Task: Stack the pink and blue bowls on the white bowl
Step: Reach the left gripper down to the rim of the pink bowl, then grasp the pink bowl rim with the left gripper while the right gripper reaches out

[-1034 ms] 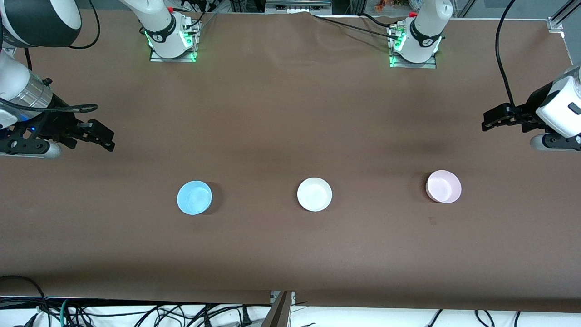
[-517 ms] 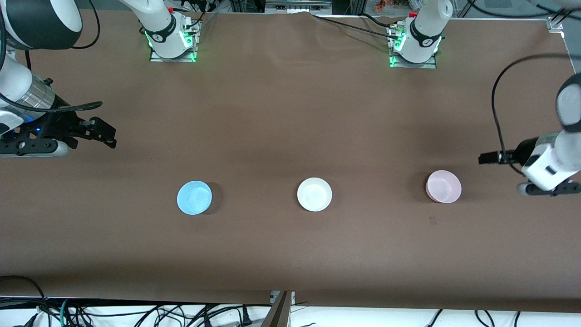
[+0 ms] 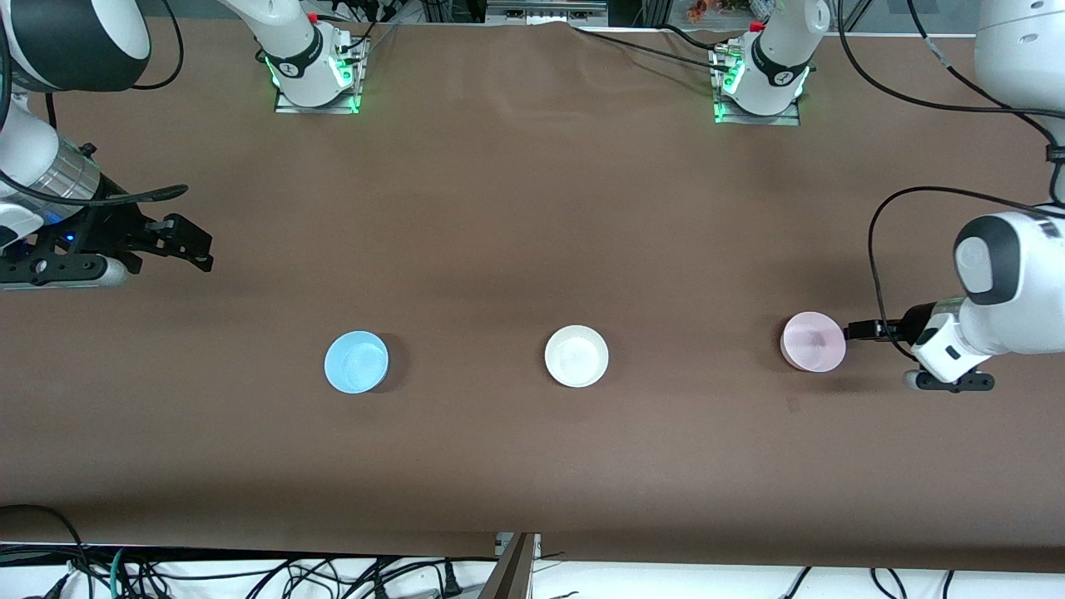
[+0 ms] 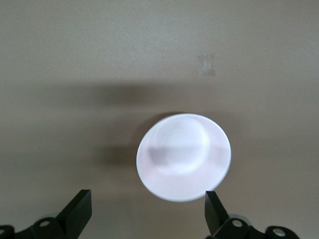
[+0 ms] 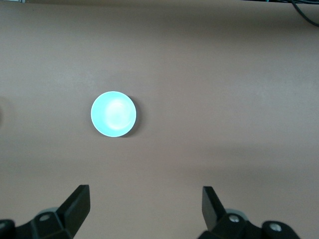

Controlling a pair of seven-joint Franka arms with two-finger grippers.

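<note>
The pink bowl (image 3: 814, 343) is empty and just as wide as the empty white bowl (image 3: 577, 356), so it should nest inside that bowl and cover its rim when I lower it.
Three bowls stand in a row on the brown table. The blue bowl (image 3: 356, 362) is toward the right arm's end, the white bowl (image 3: 576, 356) is in the middle, and the pink bowl (image 3: 813, 341) is toward the left arm's end. My left gripper (image 3: 855, 331) is open and empty, low beside the pink bowl's rim on the side toward the left arm's end. In the left wrist view the pink bowl (image 4: 183, 157) lies just ahead of the open left gripper (image 4: 148, 214). My right gripper (image 3: 198, 249) is open and empty and waits over the table's right-arm end. The right wrist view shows the blue bowl (image 5: 113, 113) well ahead of the right gripper (image 5: 144, 204).
The two arm bases (image 3: 312, 75) (image 3: 761, 83) stand along the table edge farthest from the front camera. A small pale mark (image 3: 793, 405) is on the table nearer the front camera than the pink bowl. Cables (image 3: 250, 574) hang below the near table edge.
My left gripper has swung down and inward from the table's left-arm end to the pink bowl's rim. The right arm has barely moved. The bowls have not moved.
</note>
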